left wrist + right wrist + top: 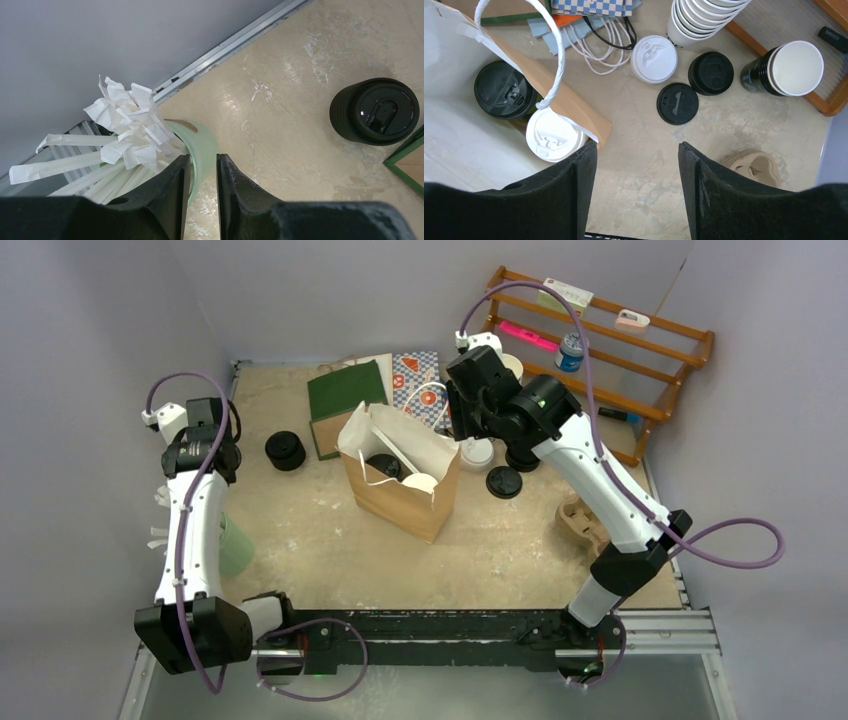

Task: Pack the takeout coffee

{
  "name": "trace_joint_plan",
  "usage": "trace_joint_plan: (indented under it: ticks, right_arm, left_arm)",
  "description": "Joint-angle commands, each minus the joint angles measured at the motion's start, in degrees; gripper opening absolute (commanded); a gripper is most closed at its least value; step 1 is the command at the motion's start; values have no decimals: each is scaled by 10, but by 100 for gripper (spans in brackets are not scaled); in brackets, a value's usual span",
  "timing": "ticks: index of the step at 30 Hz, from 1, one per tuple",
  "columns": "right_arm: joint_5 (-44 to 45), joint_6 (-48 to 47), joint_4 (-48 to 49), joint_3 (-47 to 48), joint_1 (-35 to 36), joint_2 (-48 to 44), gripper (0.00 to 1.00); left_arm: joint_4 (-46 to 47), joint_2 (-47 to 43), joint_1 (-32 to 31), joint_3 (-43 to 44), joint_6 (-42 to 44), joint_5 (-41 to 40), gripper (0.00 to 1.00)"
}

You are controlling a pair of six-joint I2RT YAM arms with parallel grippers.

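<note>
My left gripper's narrow gap is over the green cup's rim (196, 162). I should open the gripper wider and move it over the wrapped straws (161, 164) to pick up a straw.
The takeout coffee stands inside the open brown paper bag (405, 508), (574, 107): a black-lidded cup (504, 90), (385, 466) and a white-lidded cup (553, 135), (420, 483) side by side. My right gripper (638, 146), (468, 412) hangs open above bare table just right of the bag, nothing between its fingers. My left gripper (202, 157), (200, 455) is at the far left with its jaws a narrow gap apart. The rim of a green cup (204, 145) shows in that gap. I cannot tell if the fingers touch it.
The green cup (238, 545) holds several wrapped straws (125, 130). A stack of black lids (375, 111) (285, 450) stands left of the bag. Right of it lie loose lids (654, 58), (677, 103), a white cup stack (704, 20), a dark lidless cup (791, 68), a cardboard carrier (756, 167) and a wooden rack (610, 340).
</note>
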Motion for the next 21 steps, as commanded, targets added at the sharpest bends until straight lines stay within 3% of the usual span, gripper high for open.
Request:
trace_joint_plan:
  ticks: [1, 7, 21]
  right_arm:
    - [-3, 5, -5, -5, -2, -14, 63]
    - [-4, 5, -5, -9, -2, -14, 63]
    - [-13, 3, 9, -29, -2, -20, 63]
  left_arm:
    - [-11, -4, 5, -2, -15, -4, 28]
    - [-47, 0, 5, 47, -12, -1, 41]
    - [-107, -12, 5, 86, -24, 35, 51]
